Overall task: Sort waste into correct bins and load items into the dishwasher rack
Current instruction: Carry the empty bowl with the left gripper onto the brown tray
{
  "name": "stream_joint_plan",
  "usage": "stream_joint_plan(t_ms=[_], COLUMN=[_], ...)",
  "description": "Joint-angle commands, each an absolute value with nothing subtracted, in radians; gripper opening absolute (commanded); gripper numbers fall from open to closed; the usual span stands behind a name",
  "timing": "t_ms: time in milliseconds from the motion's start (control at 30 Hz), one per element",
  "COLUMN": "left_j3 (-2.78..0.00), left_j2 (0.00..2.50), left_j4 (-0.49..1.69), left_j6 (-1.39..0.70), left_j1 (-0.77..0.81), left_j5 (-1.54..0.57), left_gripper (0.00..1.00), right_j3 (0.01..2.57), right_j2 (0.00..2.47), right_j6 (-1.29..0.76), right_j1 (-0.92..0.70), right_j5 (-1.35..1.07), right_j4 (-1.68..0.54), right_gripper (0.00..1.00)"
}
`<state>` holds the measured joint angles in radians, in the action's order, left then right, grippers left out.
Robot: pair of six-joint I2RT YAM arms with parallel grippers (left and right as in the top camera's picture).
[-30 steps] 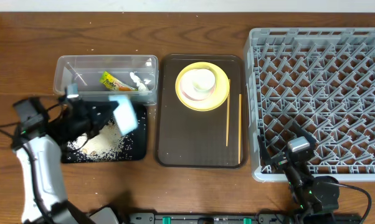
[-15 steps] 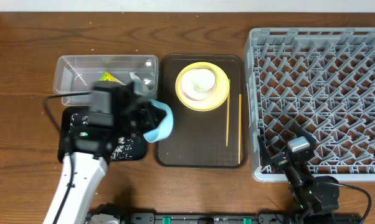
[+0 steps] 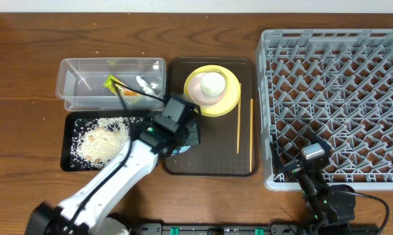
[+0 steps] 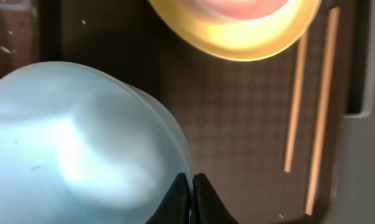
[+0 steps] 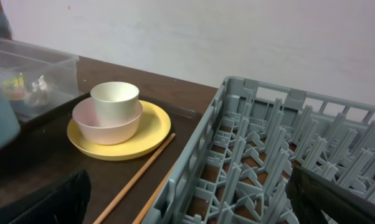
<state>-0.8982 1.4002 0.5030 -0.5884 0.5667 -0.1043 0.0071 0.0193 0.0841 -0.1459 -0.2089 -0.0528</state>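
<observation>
The light blue bowl (image 4: 81, 146) is upright and clear of the yellow plate, so the robot's left gripper should go on lowering it until the brown serving tray (image 3: 185, 162) holds it up, and then let go.
My left gripper (image 3: 185, 135) (image 4: 192, 194) is shut on the rim of the light blue bowl (image 3: 181, 149) (image 4: 81, 143) and holds it over the left part of the brown serving tray (image 3: 209, 160). The yellow plate (image 3: 228, 104) (image 4: 237, 37) (image 5: 144, 134) carries the pink bowl (image 5: 106, 127) with the white cup (image 3: 213, 83) (image 5: 114, 98) in it. Two chopsticks (image 3: 239, 127) (image 4: 296, 106) (image 5: 137, 177) lie on the tray's right side. The clear tub (image 3: 76, 81) holds the wrapper (image 3: 116, 85) and the tissue (image 3: 143, 83). Rice crumbs (image 3: 102, 138) lie in the black tray (image 3: 71, 163). My right gripper (image 3: 312, 158) (image 5: 194, 208) is open at the rack's (image 3: 340, 91) (image 5: 287, 155) front left corner.
The brown serving tray sits between the two bins and the grey rack. The left arm stretches from the front left across the black tray's corner. Bare wooden table (image 3: 203, 39) lies behind everything.
My left arm has swung right from above the black tray to above the brown tray, carrying the light blue bowl. The rice on the black tray now shows. The right arm has not moved.
</observation>
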Motion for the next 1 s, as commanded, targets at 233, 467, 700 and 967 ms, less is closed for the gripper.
stream_joint_plan(t_ms=[233, 467, 700, 967], left_j3=[-0.924, -0.925, -0.944, -0.97], left_j2=[1.497, 1.494, 1.417, 1.177], left_j4=[0.461, 0.44, 0.403, 0.421], left_j6=[-0.608, -0.607, -0.607, -0.607], left_j1=[0.589, 0.589, 0.58, 0.449], left_j5=[-0.06, -0.076, -0.088, -0.089], left_gripper=[0.06, 0.17, 0.45, 0.7], right_j3=[0.006, 0.006, 0.006, 0.006], right_j2=[0.016, 0.016, 0.016, 0.016], right_j6=[0.083, 0.083, 0.083, 0.083], right_j1=[-0.145, -0.145, -0.145, -0.145], right_j5=[-0.21, -0.21, -0.21, -0.21], right_j4=[-0.056, -0.056, -0.056, -0.056], right_gripper=[0.99, 0.99, 0.99, 0.99])
